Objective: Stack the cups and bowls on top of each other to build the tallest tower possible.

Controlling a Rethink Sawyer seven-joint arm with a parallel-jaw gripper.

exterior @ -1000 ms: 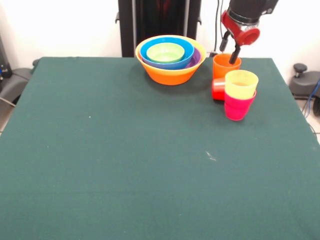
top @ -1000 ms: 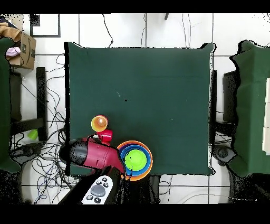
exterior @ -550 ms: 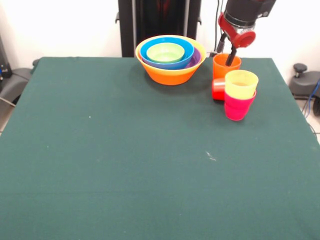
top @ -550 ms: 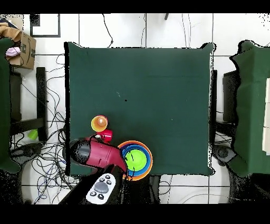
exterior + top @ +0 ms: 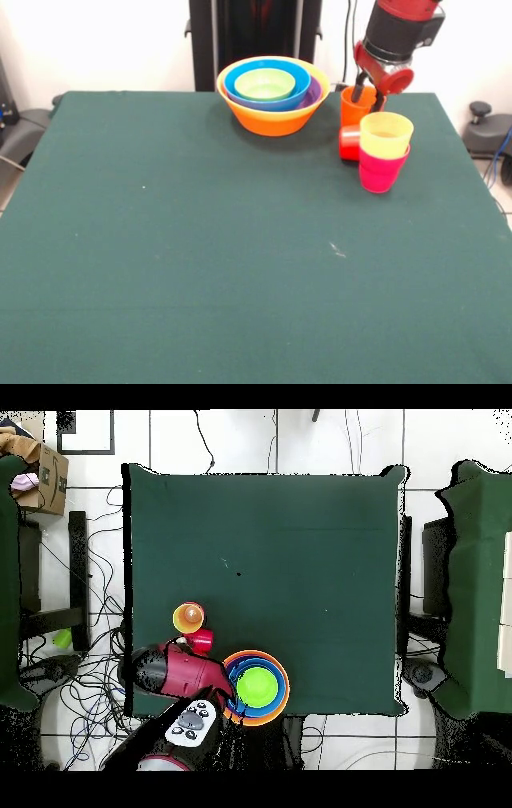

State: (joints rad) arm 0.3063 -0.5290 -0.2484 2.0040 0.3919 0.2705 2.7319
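Note:
The orange cup point(image 5: 355, 111) will go most of the way down when I lower it into the yellow cup, because the yellow cup point(image 5: 386, 144) stands upright in the magenta cup with its opening free.
Several bowls point(image 5: 272, 92) sit nested at the far edge: a yellow-orange one holds purple, blue and light green ones. In the overhead view the nested bowls point(image 5: 257, 686) lie beside the red arm point(image 5: 185, 674). An orange cup point(image 5: 354, 106) stands upright to the right of the bowls. My gripper point(image 5: 369, 90) hangs at its rim, open, with one black finger on each side of the cup's right wall. A red cup point(image 5: 348, 142) lies on its side in front. A yellow cup point(image 5: 386, 133) is stacked in a magenta cup point(image 5: 379, 172). The arm hides the orange cup from overhead.
The green table point(image 5: 200, 240) stretches wide toward the camera. Its right edge runs close to the cups. A cardboard box point(image 5: 40, 479) and cables lie on the floor beside the table in the overhead view.
The gripper came down onto the orange cup's rim. No cup or bowl has moved.

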